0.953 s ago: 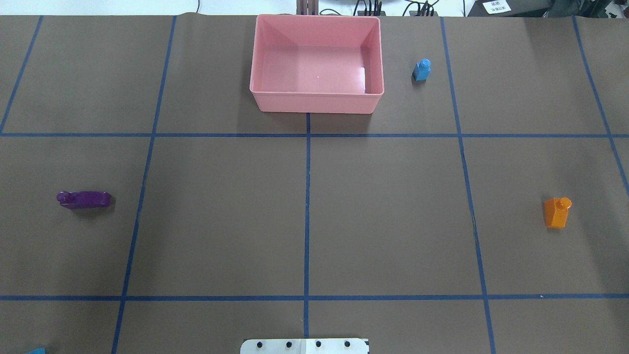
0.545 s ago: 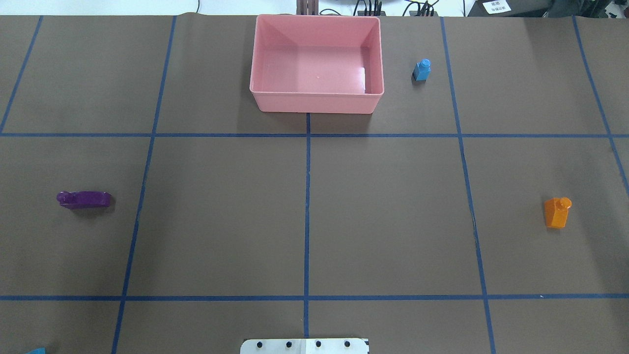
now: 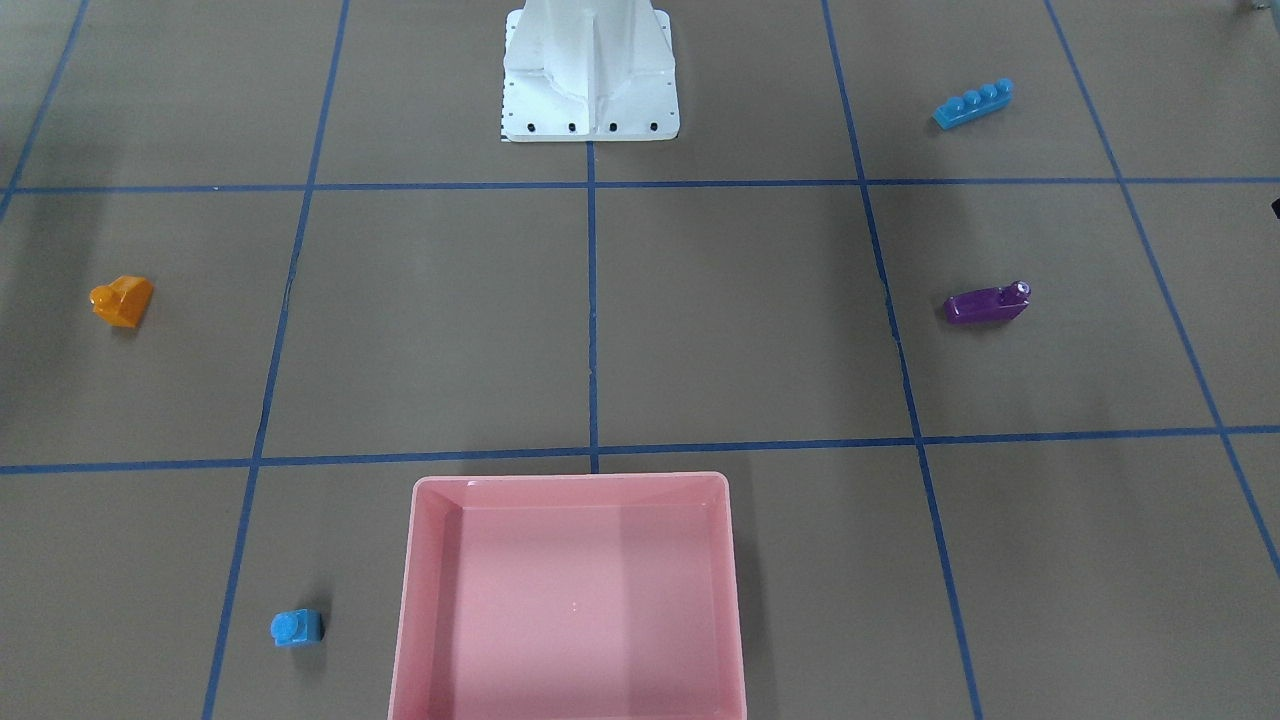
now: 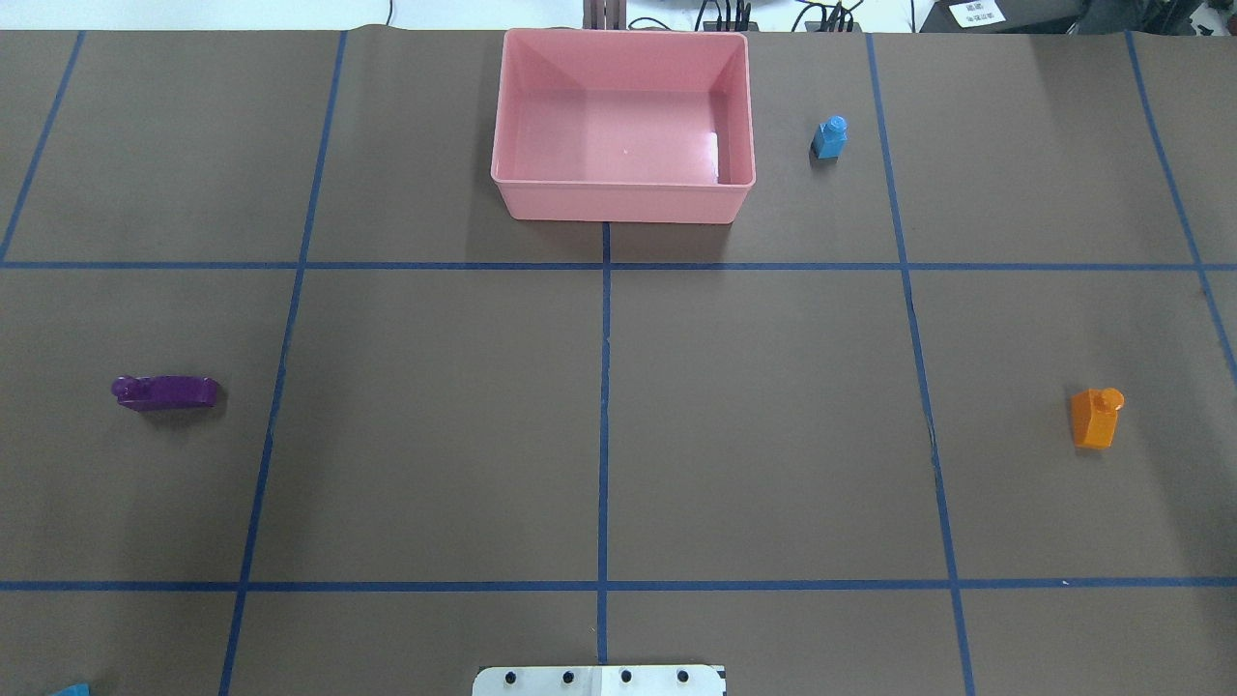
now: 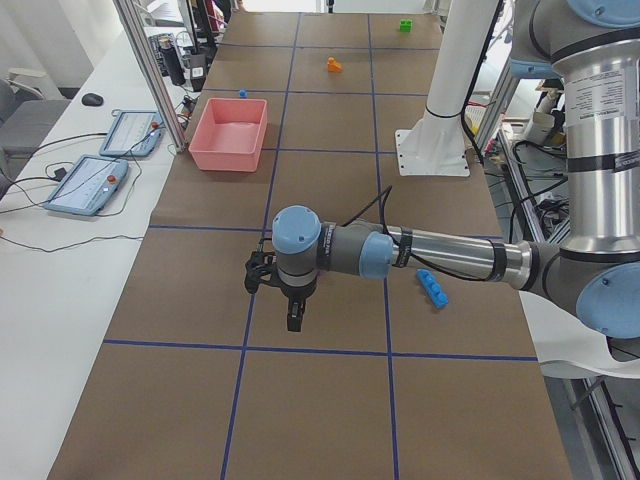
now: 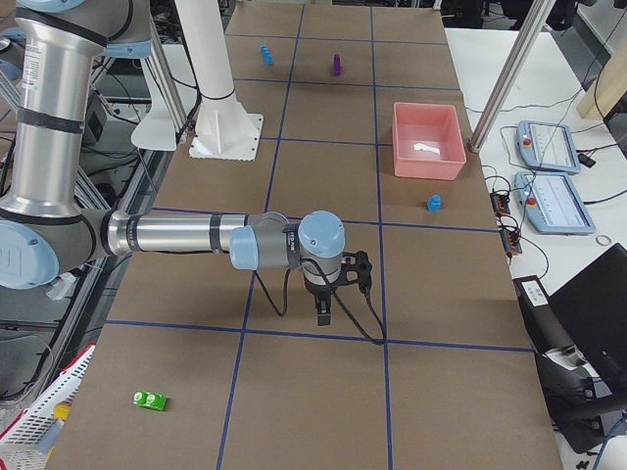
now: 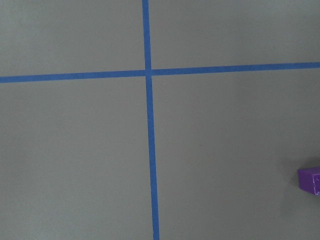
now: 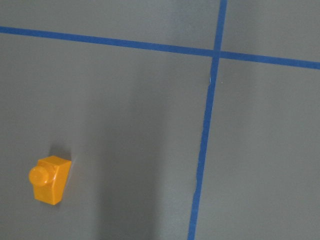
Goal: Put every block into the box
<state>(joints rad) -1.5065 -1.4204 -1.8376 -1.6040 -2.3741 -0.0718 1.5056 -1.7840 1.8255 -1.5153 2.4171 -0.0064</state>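
The orange sloped block is lying free with open table around its sides, so the robot's right gripper should keep going down toward it until the fingers are on both sides of it.
The pink box (image 4: pixel 618 198) stands empty at the table's far middle. A small blue cube (image 4: pixel 829 137) sits just right of it. An orange sloped block (image 4: pixel 1097 418) lies at the right, a purple sloped block (image 4: pixel 164 391) at the left. The long blue bar (image 3: pixel 972 104) lies near my left side, and the green brick (image 6: pixel 150 399) beyond my right arm. My left gripper (image 5: pixel 292 318) hangs over bare table, and so does my right gripper (image 6: pixel 323 311). Both show only in the side views, so I cannot tell if they are open or shut.
The white robot base (image 3: pixel 590 70) stands at the table's near middle. Teach pendants (image 5: pixel 85 185) lie on a side bench beyond the box, behind an aluminium post (image 5: pixel 150 70). Blue tape lines divide the brown table top into squares.
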